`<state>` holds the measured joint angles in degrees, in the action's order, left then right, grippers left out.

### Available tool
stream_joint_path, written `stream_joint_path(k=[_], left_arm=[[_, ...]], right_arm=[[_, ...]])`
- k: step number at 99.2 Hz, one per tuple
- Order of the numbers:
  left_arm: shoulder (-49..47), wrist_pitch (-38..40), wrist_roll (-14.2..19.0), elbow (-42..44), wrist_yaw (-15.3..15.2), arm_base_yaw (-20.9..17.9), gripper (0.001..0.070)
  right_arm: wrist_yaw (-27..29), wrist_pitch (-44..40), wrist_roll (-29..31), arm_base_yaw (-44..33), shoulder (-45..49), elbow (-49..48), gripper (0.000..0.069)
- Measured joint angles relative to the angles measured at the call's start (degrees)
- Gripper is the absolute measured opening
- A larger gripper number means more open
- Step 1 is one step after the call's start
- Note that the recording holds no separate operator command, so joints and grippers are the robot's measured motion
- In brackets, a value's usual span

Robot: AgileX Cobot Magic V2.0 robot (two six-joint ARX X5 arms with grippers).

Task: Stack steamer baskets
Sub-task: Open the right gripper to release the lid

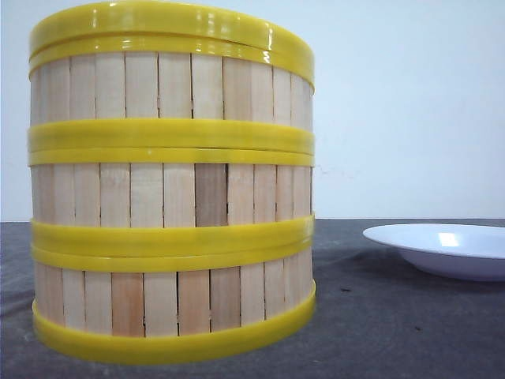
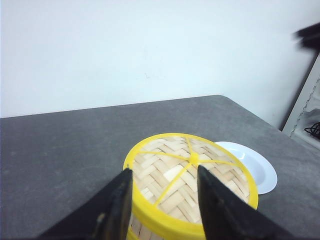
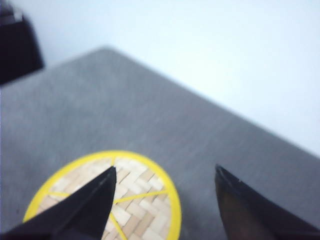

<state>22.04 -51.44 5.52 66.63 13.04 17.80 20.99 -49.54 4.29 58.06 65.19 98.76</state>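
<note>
My right gripper should keep moving away toward the white plate (image 1: 446,249) until it closes clear of the stacked steamer baskets, because the lid (image 1: 171,31) sits level on them.
Three steamer baskets stand stacked close to the front camera: bottom (image 1: 170,298), middle (image 1: 170,193) and top (image 1: 170,85), all with light wooden slats and yellow rims. A flat woven lid (image 1: 170,28) with a yellow rim and knob caps the stack. My left gripper (image 2: 164,169) hovers open over the lid (image 2: 190,172), its near rim showing between the fingers, and touches nothing. My right gripper (image 3: 165,168) is also open above the lid (image 3: 145,195), with the lid's edge and bare table in its gap. Neither gripper shows in the front view.
A white plate (image 1: 450,249) sits on the dark grey table to the right of the stack, and it appears just past the lid as plate (image 2: 255,167). A white wall stands behind. A white shelf frame (image 2: 305,115) rises past the table's right side.
</note>
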Motion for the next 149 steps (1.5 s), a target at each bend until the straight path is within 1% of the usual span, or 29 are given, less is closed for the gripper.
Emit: stream_joint_path(k=[9,25,34,45,59,74,86,107,111,114,117,119,120,121,122,127,135,149], left_arm=[[0.00,-0.57,-0.48,0.00,-1.18,0.00,0.0235],[-0.09,-0.26,-1.49,-1.64,-1.29,0.00,0.0235],[-0.79,0.35,-1.53,-4.74,-1.27,0.00,0.0235],[-2.95,1.55,-1.46,-9.92,-0.98,0.00,0.0235],[-6.54,2.95,-0.90,-15.72,-0.68,0.00,0.0235],[-7.76,2.56,-0.31,-17.00,-0.68,0.00,0.0235],[-7.76,2.60,-0.11,-17.00,-0.68,0.00,0.0235],[-7.76,2.82,-0.09,-17.00,-0.68,0.00,0.0232],[-7.76,2.84,-0.09,-17.00,-0.68,0.00,0.0222],[-7.76,2.82,-0.11,-17.00,-0.70,0.00,0.0199],[-7.76,2.84,-0.11,-17.00,-0.70,0.00,0.0158],[-7.76,2.82,-0.11,-17.00,-0.70,0.00,0.0123],[-7.76,2.82,-0.09,-17.00,-0.70,0.00,0.0099],[-7.76,2.84,-0.09,-17.00,-0.70,0.00,0.0086],[-7.76,2.82,-0.09,-17.00,-0.70,0.00,0.0075],[-7.76,2.84,-0.09,-17.00,-0.70,0.00,0.0038],[-7.76,2.84,-0.09,-17.00,-0.72,0.00,0.0019],[-7.76,2.84,-0.09,-17.00,-0.72,0.00,0.0015]], right_arm=[[4.33,-3.19,0.17,2.23,-3.98,0.15,0.0383],[11.76,-9.57,1.66,5.66,-8.87,-1.07,0.0383],[14.23,-10.62,3.39,7.26,-11.47,-4.55,0.0383],[16.39,-10.43,6.21,9.14,-15.21,-10.95,0.0383],[17.86,-9.92,10.80,10.60,-20.63,-20.87,0.0383],[18.08,-9.92,15.12,10.84,-24.39,-28.28,0.0383],[18.08,-9.73,17.05,10.84,-24.41,-29.49,0.0383],[18.23,-6.78,17.64,10.84,-24.48,-29.49,0.0379],[18.25,-6.40,17.64,10.84,-24.52,-29.49,0.0355],[18.23,-6.23,17.62,10.84,-24.57,-29.49,0.0314],[18.23,-6.12,17.59,10.84,-24.55,-29.49,0.0255],[18.23,-6.03,17.57,10.84,-24.55,-29.49,0.0207],[18.23,-5.97,17.53,10.84,-24.55,-29.49,0.0171],[18.23,-5.95,17.49,10.84,-24.55,-29.49,0.0159],[18.23,-5.92,17.33,10.84,-24.55,-29.49,0.0127],[18.23,-5.95,17.05,10.84,-24.55,-29.49,0.0061],[18.23,-5.92,16.74,10.84,-24.55,-29.49,0.0020],[18.23,-5.92,16.63,10.84,-24.55,-29.49,0.0005]])
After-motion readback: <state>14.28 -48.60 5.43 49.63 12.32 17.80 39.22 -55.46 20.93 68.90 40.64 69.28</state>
